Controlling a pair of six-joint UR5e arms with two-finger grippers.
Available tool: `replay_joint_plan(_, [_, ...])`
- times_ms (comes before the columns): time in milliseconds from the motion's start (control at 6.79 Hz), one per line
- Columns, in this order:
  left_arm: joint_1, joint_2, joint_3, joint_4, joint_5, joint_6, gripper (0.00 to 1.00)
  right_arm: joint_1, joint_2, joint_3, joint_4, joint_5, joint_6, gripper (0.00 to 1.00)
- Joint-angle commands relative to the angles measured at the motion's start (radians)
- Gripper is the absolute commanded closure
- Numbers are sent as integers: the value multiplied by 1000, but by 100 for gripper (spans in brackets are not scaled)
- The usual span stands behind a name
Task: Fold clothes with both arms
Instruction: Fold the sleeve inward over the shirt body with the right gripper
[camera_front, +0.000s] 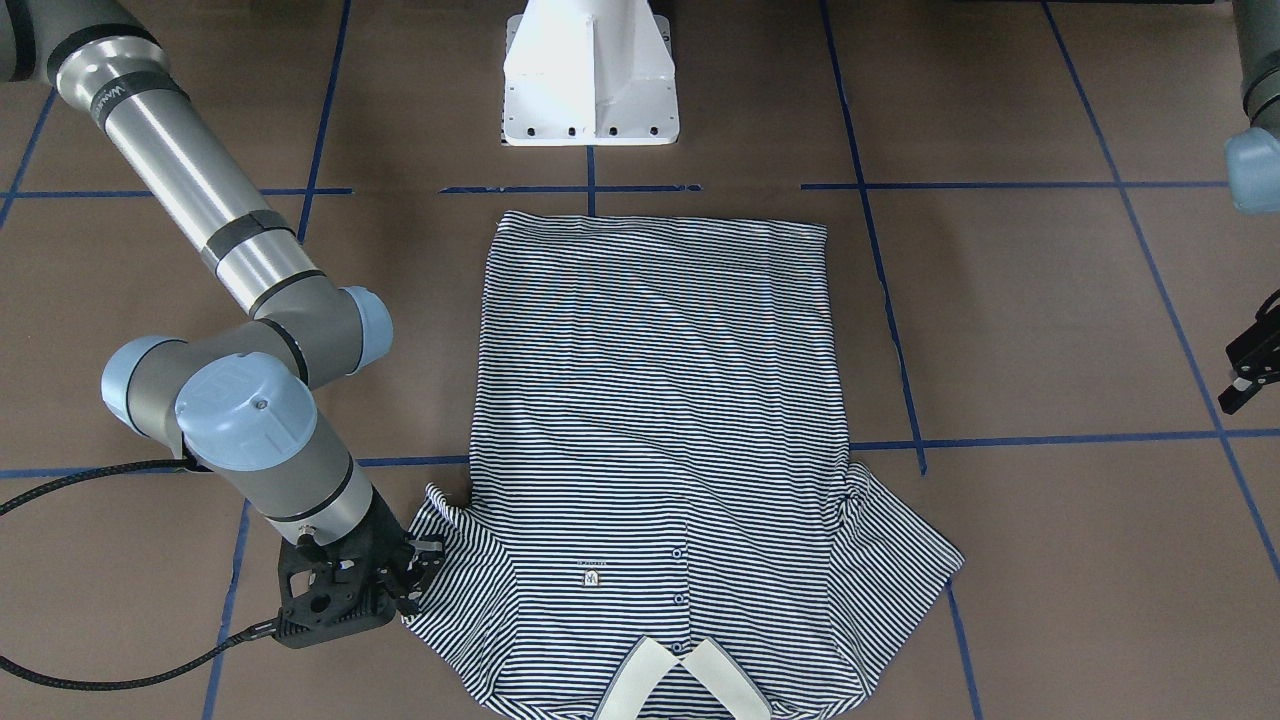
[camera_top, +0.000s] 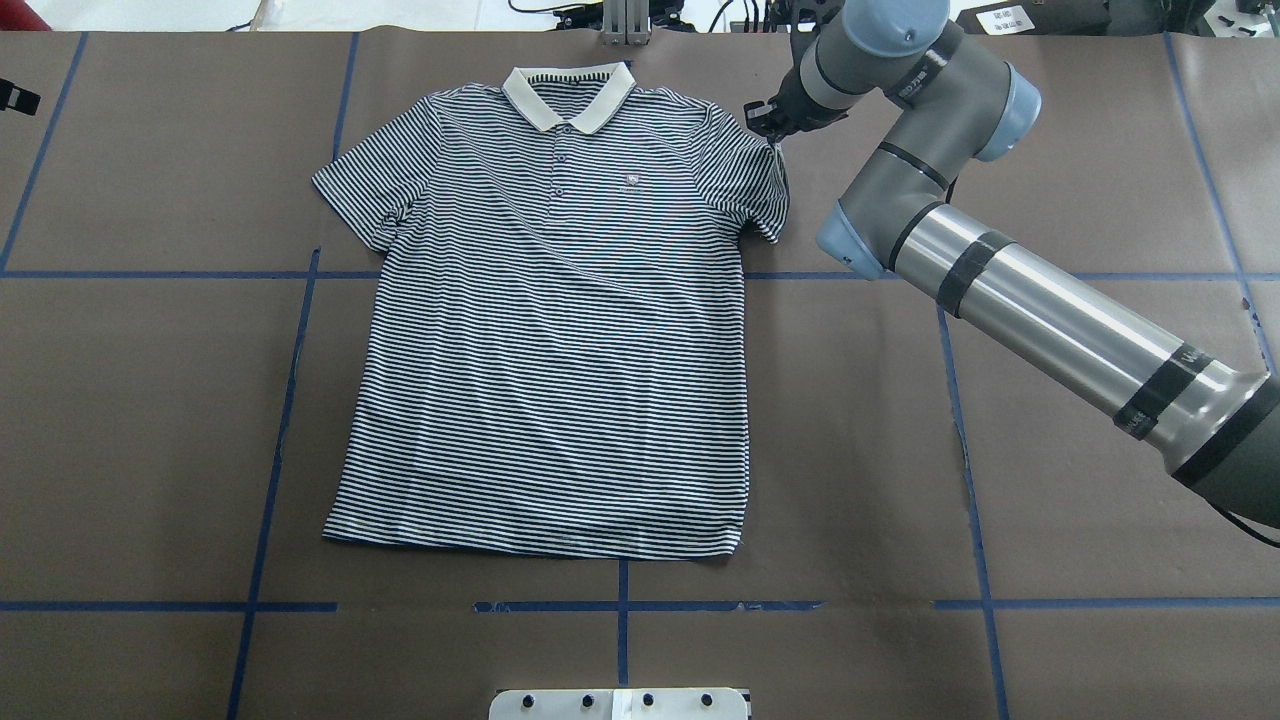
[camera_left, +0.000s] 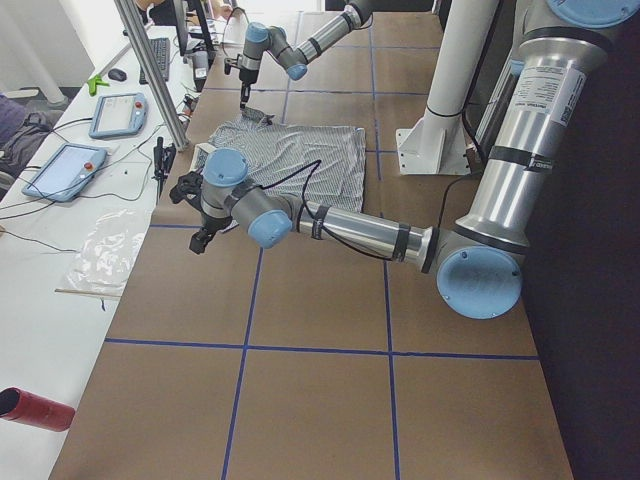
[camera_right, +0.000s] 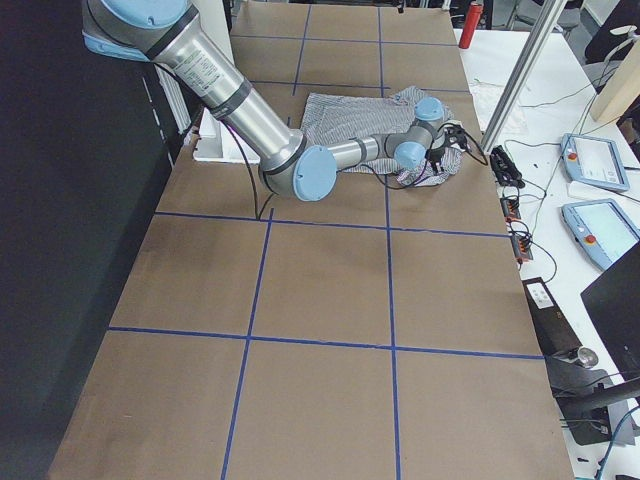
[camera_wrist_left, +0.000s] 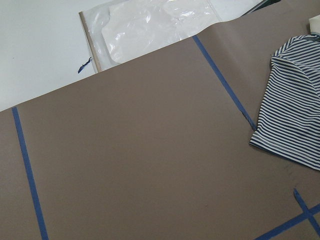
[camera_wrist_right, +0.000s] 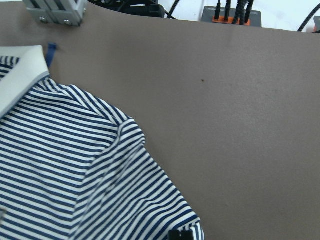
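Observation:
My right gripper grips the sleeve's hem, and the chest beside the buttons is flat, so I should keep folding the sleeve inward until its hem rests there.
The striped polo shirt (camera_top: 550, 330) lies flat and face up on the brown table, collar (camera_top: 568, 95) at the far edge, and also shows in the front view (camera_front: 660, 400). My right gripper (camera_top: 770, 135) is down at the shirt's right sleeve (camera_front: 450, 560). In the right wrist view one black fingertip (camera_wrist_right: 180, 234) sits on the sleeve hem, so the gripper looks shut on the sleeve. My left gripper (camera_front: 1250, 365) hangs open and empty off to the shirt's left, well clear of it. The left wrist view shows only the left sleeve (camera_wrist_left: 295, 115) at its right edge.
The white pedestal base (camera_front: 590, 80) stands at the near table edge behind the shirt's hem. Blue tape lines (camera_top: 290, 400) grid the table. A clear plastic sheet (camera_wrist_left: 155, 25), tablets (camera_left: 65, 170) and cables lie on the bench beyond the far edge. A red cylinder (camera_left: 35, 408) lies there too.

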Motion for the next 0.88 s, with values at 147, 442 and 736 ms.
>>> replay_joint_plan(147, [0, -2, 0, 0, 0, 0, 0, -62, 200, -58, -99, -24, 21, 100])
replay_joint_plan(442, [0, -2, -2, 0, 0, 0, 0, -126, 269, -160, -98, -171, 21, 100])
replay_joint_plan(736, [0, -2, -2, 0, 0, -2, 0, -157, 266, -172, -93, -254, 21, 1])
